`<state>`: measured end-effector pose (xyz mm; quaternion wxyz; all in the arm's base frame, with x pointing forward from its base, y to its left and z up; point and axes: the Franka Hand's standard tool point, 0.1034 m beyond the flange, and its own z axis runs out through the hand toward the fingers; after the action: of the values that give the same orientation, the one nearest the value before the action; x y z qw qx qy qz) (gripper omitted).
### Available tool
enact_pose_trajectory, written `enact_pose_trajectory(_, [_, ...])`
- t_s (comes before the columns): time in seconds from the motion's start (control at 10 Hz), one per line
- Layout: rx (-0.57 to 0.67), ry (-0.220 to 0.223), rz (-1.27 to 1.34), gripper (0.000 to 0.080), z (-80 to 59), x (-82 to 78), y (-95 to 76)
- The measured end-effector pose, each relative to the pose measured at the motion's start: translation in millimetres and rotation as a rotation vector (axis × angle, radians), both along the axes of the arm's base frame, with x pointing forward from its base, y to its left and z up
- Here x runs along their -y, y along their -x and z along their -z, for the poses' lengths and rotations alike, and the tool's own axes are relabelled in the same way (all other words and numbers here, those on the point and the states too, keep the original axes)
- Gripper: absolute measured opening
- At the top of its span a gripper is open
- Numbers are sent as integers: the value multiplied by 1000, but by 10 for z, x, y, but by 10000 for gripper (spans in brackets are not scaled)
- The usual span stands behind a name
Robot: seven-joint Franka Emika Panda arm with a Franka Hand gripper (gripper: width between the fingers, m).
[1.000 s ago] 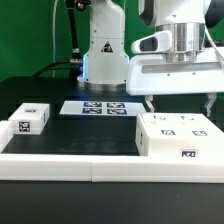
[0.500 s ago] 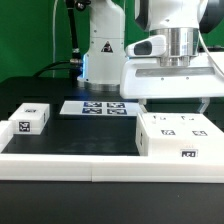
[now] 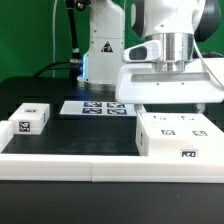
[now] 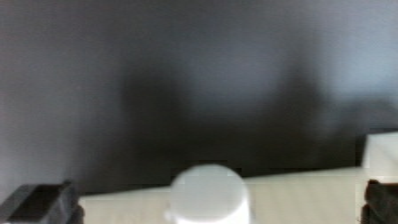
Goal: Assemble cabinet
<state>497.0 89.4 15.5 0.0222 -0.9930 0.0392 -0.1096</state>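
Note:
The cabinet body point(image 3: 181, 134) is lying low and has a white rounded part point(image 4: 208, 195) at its back end. The cabinet body will tip upright when I lift it there.
The cabinet body point(image 3: 178, 136), a white box with marker tags on its top and front, sits at the exterior view's right. A small white tagged block point(image 3: 30, 120) lies at the exterior view's left. My gripper point(image 3: 172, 103) hangs just above the body's back edge, its wide white hand in front of the robot base. In the wrist view the gripper point(image 4: 208, 205) is wide open. Its dark fingertips point(image 4: 36, 206) stand at both edges. A blurred white rounded part point(image 4: 205, 196) lies between them on a pale surface, and neither finger touches it.
The marker board point(image 3: 98, 107) lies flat on the dark table behind the middle. A long low white rail point(image 3: 90, 165) runs along the front. The robot base point(image 3: 100, 45) stands at the back.
My gripper has moved toward the exterior view's left and slightly lower over the cabinet body. The parts on the table have not moved.

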Motion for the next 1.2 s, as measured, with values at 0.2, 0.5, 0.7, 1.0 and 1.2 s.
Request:
enact_pose_trajectory(0.2, [11, 7, 1, 797, 84, 42, 3])
enact_pose_trajectory(0.5, [12, 14, -17, 797, 91, 94, -4])
enact_pose_trajectory(0.7, [20, 13, -22, 797, 95, 65, 10])
enact_pose_trajectory(1.0, [20, 11, -27, 539, 96, 33, 13])
enact_pose_trajectory(1.2, [21, 12, -29, 355, 95, 43, 8])
